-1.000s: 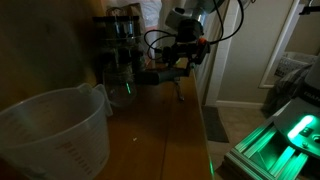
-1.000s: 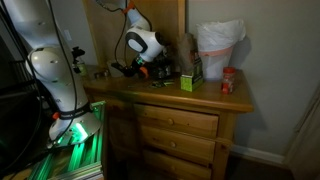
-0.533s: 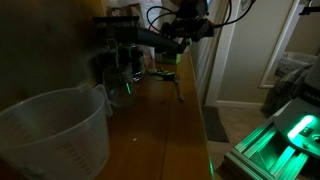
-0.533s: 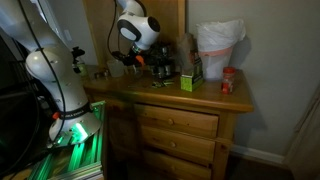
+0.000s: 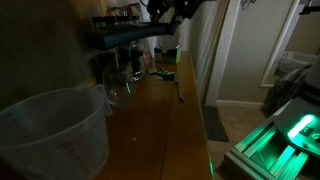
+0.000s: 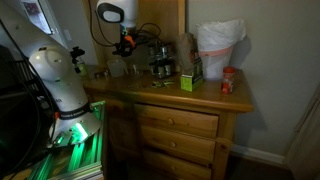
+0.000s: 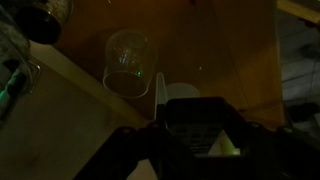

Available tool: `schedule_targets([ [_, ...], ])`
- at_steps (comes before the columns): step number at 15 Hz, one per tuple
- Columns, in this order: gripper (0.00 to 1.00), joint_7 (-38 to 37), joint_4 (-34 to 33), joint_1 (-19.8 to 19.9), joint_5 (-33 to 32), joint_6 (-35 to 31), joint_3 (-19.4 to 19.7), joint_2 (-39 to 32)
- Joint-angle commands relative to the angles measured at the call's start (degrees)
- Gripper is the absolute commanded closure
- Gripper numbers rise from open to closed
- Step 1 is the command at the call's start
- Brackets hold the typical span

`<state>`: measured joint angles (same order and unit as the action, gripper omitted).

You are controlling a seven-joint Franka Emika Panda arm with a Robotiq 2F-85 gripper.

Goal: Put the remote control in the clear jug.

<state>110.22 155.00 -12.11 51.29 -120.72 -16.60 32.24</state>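
The robot's gripper holds the remote control (image 5: 112, 38) level, away from the clear jug's opening (image 5: 46, 113), so it should tilt the remote control's loose end down and move it over the jug before lowering it.
The clear jug (image 5: 52, 132) is translucent whitish with faint red marks and stands upright at the near end of the wooden dresser top; it also shows in an exterior view (image 6: 216, 52) at the left end. My gripper (image 5: 166, 14) is shut on the remote control (image 5: 120, 37), a long black bar held level, high above the dresser and close to the jug. Both also show in an exterior view, gripper (image 6: 126, 43) and remote (image 6: 146, 37). In the wrist view the remote (image 7: 195, 122) fills the space between the jaws (image 7: 196, 135).
Dark-lidded glass jars (image 5: 122, 55) and a round drinking glass stand under the held remote. A green box (image 6: 187, 81) and a red-lidded container (image 6: 229, 81) sit on the dresser top (image 5: 160, 130). A thin dark object (image 5: 179, 94) lies on the wood.
The gripper has lifted the remote from near the dresser top to well above the jars. It also moved toward the jug's end. The jug has not moved.
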Motion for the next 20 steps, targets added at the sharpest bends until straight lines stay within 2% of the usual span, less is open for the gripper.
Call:
schedule_targets([
  [1,0.67,-14.9,-2.0,-3.6,-9.6,-2.7,-4.8,6.6],
  [7,0.67,-39.4,-12.1,-8.0,-34.2,-1.2,-9.4,7.0],
  [11,0.67,-50.2,-16.3,-11.5,-47.7,1.5,-13.1,2.4],
  [15,0.67,-55.0,-19.1,-15.9,-54.8,2.3,-15.5,-4.4],
  [16,0.67,-54.4,-15.6,-18.1,-53.5,1.5,-12.2,-0.8],
  [17,0.42,-55.3,-15.9,-19.0,-53.9,1.6,-12.3,-1.9],
  [20,0.42,-55.3,-15.8,-20.1,-53.9,1.6,-10.6,-2.2],
])
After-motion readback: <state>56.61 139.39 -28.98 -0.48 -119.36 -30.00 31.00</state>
